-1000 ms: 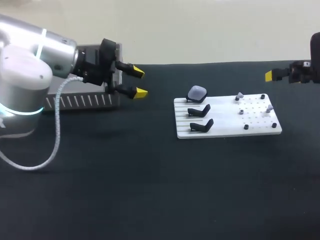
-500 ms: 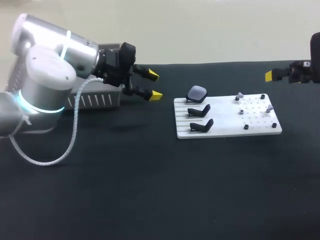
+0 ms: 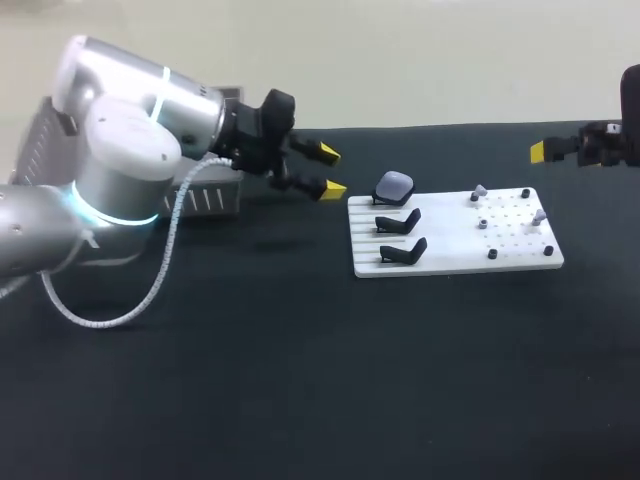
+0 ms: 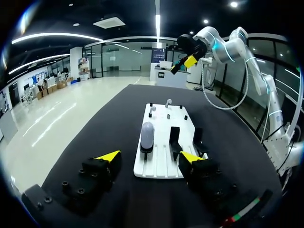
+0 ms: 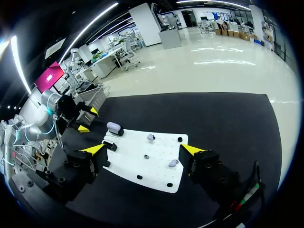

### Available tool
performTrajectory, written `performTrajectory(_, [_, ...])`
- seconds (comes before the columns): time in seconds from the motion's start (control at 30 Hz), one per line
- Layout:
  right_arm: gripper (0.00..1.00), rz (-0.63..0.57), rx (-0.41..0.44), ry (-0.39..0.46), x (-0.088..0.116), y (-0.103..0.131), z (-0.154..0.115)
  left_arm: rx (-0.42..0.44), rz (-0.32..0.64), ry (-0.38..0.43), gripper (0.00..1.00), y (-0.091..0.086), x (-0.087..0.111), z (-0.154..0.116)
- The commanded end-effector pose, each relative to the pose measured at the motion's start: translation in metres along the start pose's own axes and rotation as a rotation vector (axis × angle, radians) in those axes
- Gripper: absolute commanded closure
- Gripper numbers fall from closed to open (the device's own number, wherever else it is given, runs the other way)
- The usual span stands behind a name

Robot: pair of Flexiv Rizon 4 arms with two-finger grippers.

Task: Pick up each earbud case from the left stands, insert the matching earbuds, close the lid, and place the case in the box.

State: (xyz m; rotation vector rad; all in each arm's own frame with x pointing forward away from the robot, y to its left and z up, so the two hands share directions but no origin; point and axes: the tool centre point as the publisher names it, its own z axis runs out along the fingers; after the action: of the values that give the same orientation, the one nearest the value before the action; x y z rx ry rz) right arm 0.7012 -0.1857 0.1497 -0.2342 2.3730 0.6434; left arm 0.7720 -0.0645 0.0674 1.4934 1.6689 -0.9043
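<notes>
The small grey earbuds (image 3: pixel 480 191) are standing on pegs, so the slots in the lavender earbud case (image 3: pixel 394 187) should be empty when I open its lid.
A lavender earbud case (image 3: pixel 394 185) sits on the rearmost of three black stands at the left end of the white board (image 3: pixel 455 258). The other two stands (image 3: pixel 400 221) are bare. Two small grey earbuds (image 3: pixel 479 190) stand on pegs at the board's right end. My left gripper (image 3: pixel 329 170) hovers open just left of the board, holding nothing. From its wrist, the case (image 4: pixel 147 134) lies ahead of the left gripper (image 4: pixel 150 156). My right gripper (image 3: pixel 548 151) hangs open beyond the board's far right corner. In its wrist view the right gripper (image 5: pixel 142 149) is above the board (image 5: pixel 156 171).
A grey ribbed box (image 3: pixel 205 200) stands at the back left, partly hidden behind my left arm. The left arm's white cable (image 3: pixel 110 315) loops down over the dark table. The table's front half holds only black mat.
My left arm has swung to the right, carrying its gripper from beside the grey box to the board's left edge. The right arm has not moved.
</notes>
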Motion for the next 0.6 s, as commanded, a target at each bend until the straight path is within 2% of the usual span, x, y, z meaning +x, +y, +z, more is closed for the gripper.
performTrajectory(0.03, [0.0, 0.0, 0.0, 0.0, 0.0, 0.0, 0.0, 0.023, 0.013, 0.004, 0.22, 0.011, 0.0, 0.01])
performTrajectory(0.2, [0.0, 0.0, 0.0, 0.0, 0.0, 0.0, 0.0, 0.04, 0.018, 0.004, 0.29, 0.013, -0.002, 0.021])
performTrajectory(0.4, [0.0, 0.0, 0.0, 0.0, 0.0, 0.0, 0.0, 0.065, 0.001, 0.007, 0.27, 0.014, 0.0, 0.031])
performTrajectory(0.6, [0.0, 0.0, 0.0, 0.0, 0.0, 0.0, 0.0, 0.091, -0.006, 0.005, 0.3, 0.008, 0.002, 0.039])
